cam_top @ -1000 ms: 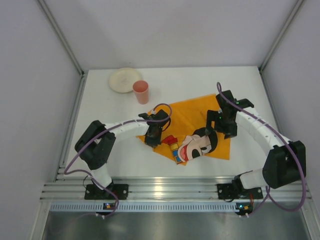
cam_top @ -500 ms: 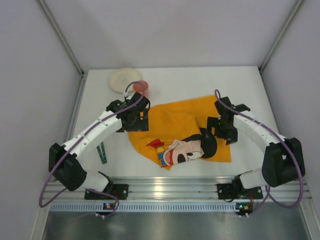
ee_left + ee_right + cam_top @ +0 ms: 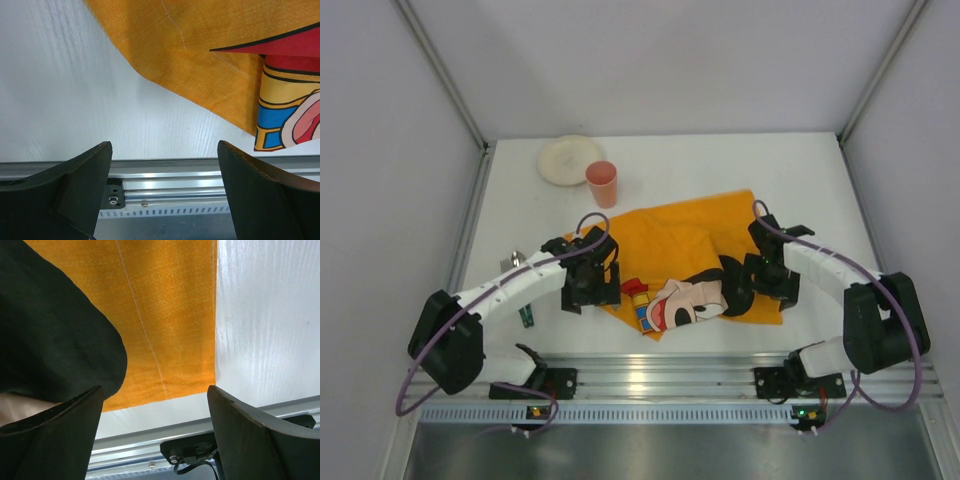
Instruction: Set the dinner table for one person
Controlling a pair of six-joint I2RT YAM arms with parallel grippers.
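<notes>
The cloth's lettered corner is bunched toward the cloth's middle. My left gripper should pinch the bend in the cloth's edge and draw the corner out flat.
The dinner table is a white top. An orange Mickey Mouse cloth lies spread on its middle. My left gripper hovers at the cloth's near left edge, open and empty. In the left wrist view the cloth is ahead and to the right of the gripper, with bare table between the fingers. My right gripper is over the cloth's near right corner, open. The right wrist view shows the cloth's edge just ahead of the gripper, which holds nothing.
A pale plate and a pink cup stand at the back left. A green-handled utensil lies at the left, partly under my left arm. Metal rails run along the near edge.
The left gripper, shut on the cloth's left corner before, moved left with it, opened, and rose. The cloth shifted left. The right gripper moved nearer.
</notes>
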